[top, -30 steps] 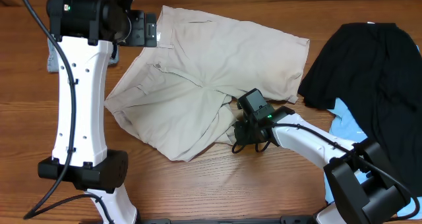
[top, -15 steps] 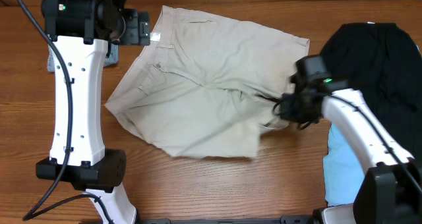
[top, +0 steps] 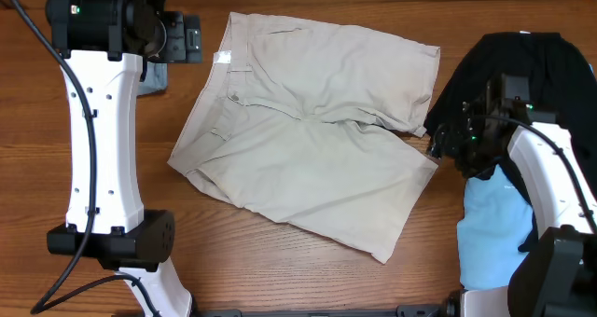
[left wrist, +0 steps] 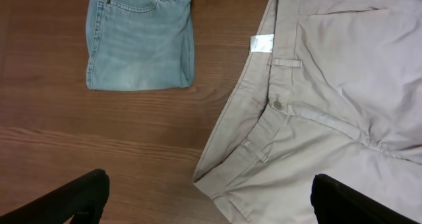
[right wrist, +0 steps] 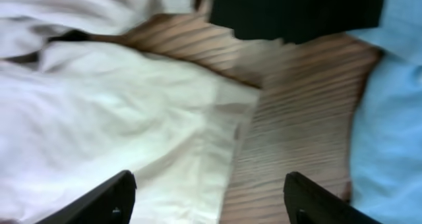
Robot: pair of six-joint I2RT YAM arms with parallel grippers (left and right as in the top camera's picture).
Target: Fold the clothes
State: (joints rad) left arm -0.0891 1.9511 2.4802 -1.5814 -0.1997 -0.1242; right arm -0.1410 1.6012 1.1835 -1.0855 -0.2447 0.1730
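The front waistband droops inward from the back waistband's edge (top: 200,106). My left gripper should move down, pinch the front waistband at the button (top: 233,99) and pull it toward that edge.
The beige shorts (top: 308,140) lie spread flat across the middle of the table, waistband at the left and both legs to the right. Their waistband, button and white label (left wrist: 262,43) show in the left wrist view. My left gripper (top: 194,40) (left wrist: 211,196) hangs open above the waistband's left edge with nothing in it. My right gripper (top: 446,140) (right wrist: 210,192) stands open over the right hem of the shorts (right wrist: 132,118), holding nothing. The black garment (top: 532,84) and the light-blue cloth (top: 494,228) lie at the right. Folded pale-blue denim shorts (left wrist: 140,36) lie at the far left.
The wooden table (top: 280,270) shows bare in front of the shorts. My left arm's white column (top: 98,140) rises at the left. The right arm (top: 550,177) lies over the black garment and blue cloth.
My right gripper dragged the lower leg of the beige shorts to the right, spreading it flat, then opened and let it go. The left gripper drifted slightly left.
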